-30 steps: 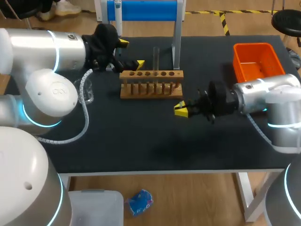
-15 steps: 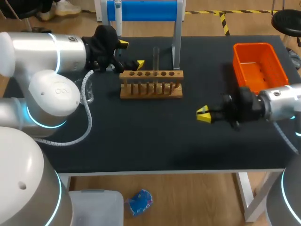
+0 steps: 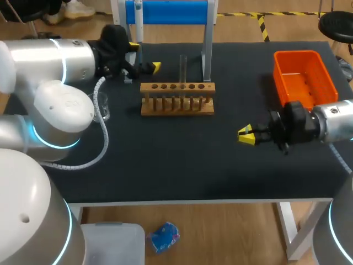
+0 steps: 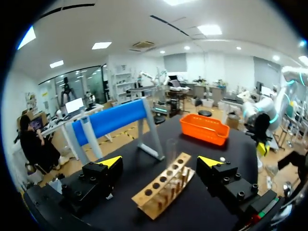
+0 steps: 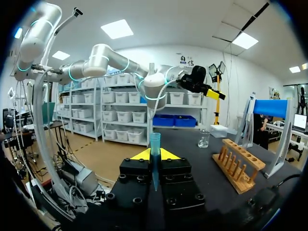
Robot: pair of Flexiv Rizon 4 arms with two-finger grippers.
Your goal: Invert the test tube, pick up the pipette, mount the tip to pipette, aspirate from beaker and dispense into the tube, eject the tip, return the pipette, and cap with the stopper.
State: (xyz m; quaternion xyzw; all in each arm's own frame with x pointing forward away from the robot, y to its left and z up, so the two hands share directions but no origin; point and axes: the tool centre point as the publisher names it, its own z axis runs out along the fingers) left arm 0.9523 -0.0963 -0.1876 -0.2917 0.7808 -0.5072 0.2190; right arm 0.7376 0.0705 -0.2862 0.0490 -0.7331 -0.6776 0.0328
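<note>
The white pipette [image 3: 138, 21] hangs upright against the blue bar [image 3: 172, 12], so it will come free and leave the stand in place when I lift it away.
A clear test tube [image 3: 183, 67] stands upright in the wooden rack [image 3: 176, 99] at mid-table. My left gripper [image 3: 143, 56] hovers just left of the rack's back corner, open and empty. In the left wrist view that gripper [image 4: 161, 162] has the rack [image 4: 161, 190] and the tube [image 4: 171, 153] ahead of it, between its spread fingers. My right gripper [image 3: 246, 135] is low over the table to the right of the rack. In the right wrist view it [image 5: 155, 155] is shut on a slim blue pipette tip [image 5: 155, 161] standing between the fingers. No pipette is visible.
An orange bin [image 3: 305, 77] sits at the back right corner. A blue-topped stand [image 3: 171, 12] rises behind the rack. A small glass beaker [image 3: 102, 109] stands at the left, partly hidden by my left arm, and shows across the table as the beaker [image 5: 204, 138] in the right wrist view.
My right gripper has moved right, away from the rack toward the orange bin's side, staying shut. My left gripper has shifted slightly back and left.
</note>
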